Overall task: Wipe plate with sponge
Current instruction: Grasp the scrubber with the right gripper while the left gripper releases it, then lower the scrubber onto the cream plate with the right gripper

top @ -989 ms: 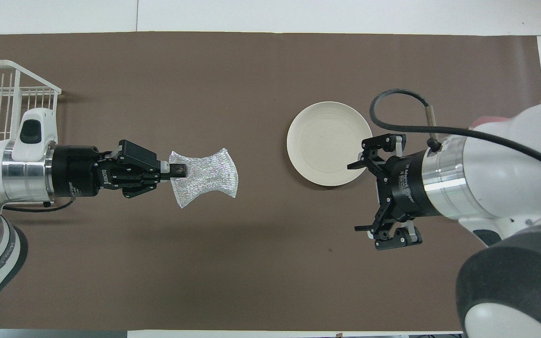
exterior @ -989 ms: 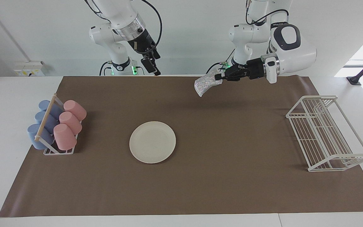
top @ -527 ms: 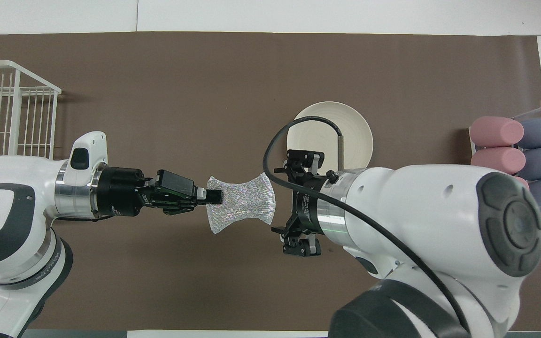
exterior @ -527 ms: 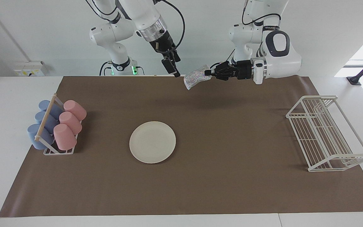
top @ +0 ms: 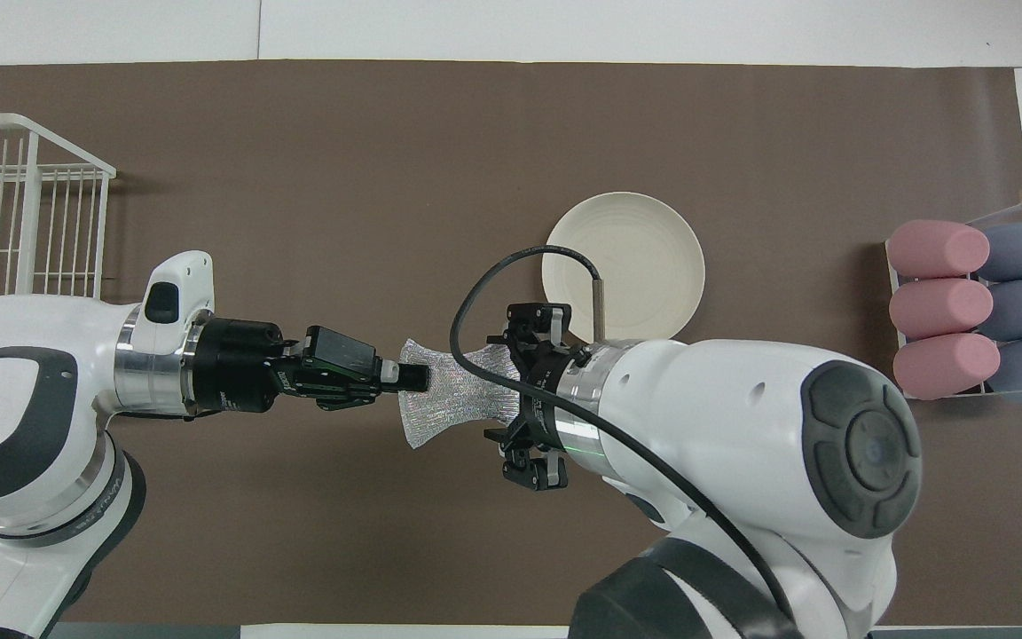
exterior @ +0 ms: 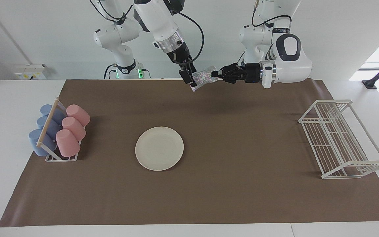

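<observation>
My right gripper is about to carry the silvery sponge, which spreads level from its narrow waist [top: 466, 398], so I expect its flared edge [top: 412, 414] to stay fanned out on the way.
The cream-white plate [exterior: 159, 148] lies flat on the brown mat near the middle of the table; it also shows in the overhead view [top: 624, 268]. My left gripper [exterior: 214, 74] is shut on one end of the silvery sponge [exterior: 202, 77] and holds it level in the air, over the middle part of the mat. In the overhead view the left gripper [top: 418, 377] pinches the sponge [top: 453, 399]. My right gripper [exterior: 189, 75] is open at the sponge's free end. In the overhead view the right gripper [top: 515, 395] has its fingers spread wide on either side of that end.
A cup rack [exterior: 59, 133] with pink and blue cups stands at the right arm's end of the table, also seen from overhead [top: 972, 306]. A white wire rack [exterior: 341, 138] stands at the left arm's end, also seen from overhead [top: 14, 204].
The right arm has swung in from its end of the table until its open gripper reaches the sponge's free end. The left gripper has carried the sponge toward it.
</observation>
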Robot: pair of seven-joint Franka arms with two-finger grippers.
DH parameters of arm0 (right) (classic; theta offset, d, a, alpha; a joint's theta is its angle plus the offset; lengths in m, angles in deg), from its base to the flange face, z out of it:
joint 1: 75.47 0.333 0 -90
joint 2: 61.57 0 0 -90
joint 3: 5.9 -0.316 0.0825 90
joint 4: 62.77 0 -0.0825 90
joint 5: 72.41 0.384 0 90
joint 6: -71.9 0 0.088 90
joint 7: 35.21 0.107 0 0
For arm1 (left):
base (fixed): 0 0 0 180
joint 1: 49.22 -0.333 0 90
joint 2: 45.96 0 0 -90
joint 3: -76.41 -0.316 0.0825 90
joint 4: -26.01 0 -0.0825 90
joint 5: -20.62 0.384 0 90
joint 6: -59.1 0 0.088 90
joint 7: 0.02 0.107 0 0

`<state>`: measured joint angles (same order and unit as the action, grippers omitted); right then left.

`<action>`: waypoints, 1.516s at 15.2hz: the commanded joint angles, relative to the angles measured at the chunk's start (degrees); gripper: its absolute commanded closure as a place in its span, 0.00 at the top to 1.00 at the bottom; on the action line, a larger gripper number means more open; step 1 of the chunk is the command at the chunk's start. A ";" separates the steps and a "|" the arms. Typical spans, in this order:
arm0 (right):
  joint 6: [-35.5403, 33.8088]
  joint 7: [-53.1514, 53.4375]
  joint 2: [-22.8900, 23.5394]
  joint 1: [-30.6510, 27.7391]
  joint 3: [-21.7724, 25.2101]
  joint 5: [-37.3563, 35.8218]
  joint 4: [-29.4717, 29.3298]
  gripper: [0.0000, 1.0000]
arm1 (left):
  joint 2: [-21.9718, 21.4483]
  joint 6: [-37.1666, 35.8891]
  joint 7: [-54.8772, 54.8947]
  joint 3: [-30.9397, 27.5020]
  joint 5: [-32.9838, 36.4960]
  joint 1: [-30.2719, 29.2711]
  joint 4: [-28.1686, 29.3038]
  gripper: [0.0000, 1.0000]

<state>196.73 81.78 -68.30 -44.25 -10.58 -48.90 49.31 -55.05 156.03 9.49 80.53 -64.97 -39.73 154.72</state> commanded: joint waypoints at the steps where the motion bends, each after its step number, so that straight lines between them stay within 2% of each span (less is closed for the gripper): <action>1: 1.02 0.61 -0.30 1.12 0.19 1.02 0.33 0.87 | -0.22 -0.51 1.30 -0.86 -1.25 0.97 0.93 0.00; 2: 1.11 0.52 -0.30 1.12 0.19 1.02 0.33 0.82 | -0.22 -0.60 1.30 -0.77 -1.25 0.97 0.93 0.00; 4: 1.28 -0.53 -0.30 1.21 0.11 1.02 0.42 0.50 | -0.22 -0.60 1.30 -0.77 -1.25 0.97 0.93 0.00; 6: 1.37 -1.67 -0.30 1.12 0.19 0.93 0.51 0.00 | -0.22 -0.60 1.30 -0.77 -1.16 0.97 0.93 0.00; 12: 0.67 -6.94 -0.13 -1.16 0.20 0.32 0.42 0.00 | -0.31 -0.69 1.39 -0.69 -0.98 1.67 1.02 0.00; 13: 0.41 -8.08 -0.13 -1.51 0.28 -0.03 0.51 0.00 | -0.31 -0.34 1.30 -0.69 -0.81 1.94 0.59 0.12; 14: 0.32 -9.83 -0.13 -1.95 0.28 -0.30 0.51 0.00 | -0.66 -0.07 0.78 -0.51 -0.46 2.37 0.41 0.99; 17: 0.49 -16.33 1.44 -4.23 0.28 -2.32 0.77 0.00 | -1.54 0.72 0.16 -0.51 1.47 2.47 0.40 1.00; 23: 5.75 -30.74 10.58 -10.30 0.28 -2.76 0.95 0.00 | -1.89 1.95 -1.95 -0.77 10.16 1.33 -0.21 1.00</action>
<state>200.08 55.40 -60.82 -52.10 -9.82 -50.50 50.30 -55.85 156.60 9.00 80.21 -58.24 -38.27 154.54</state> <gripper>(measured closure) 0.912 0.000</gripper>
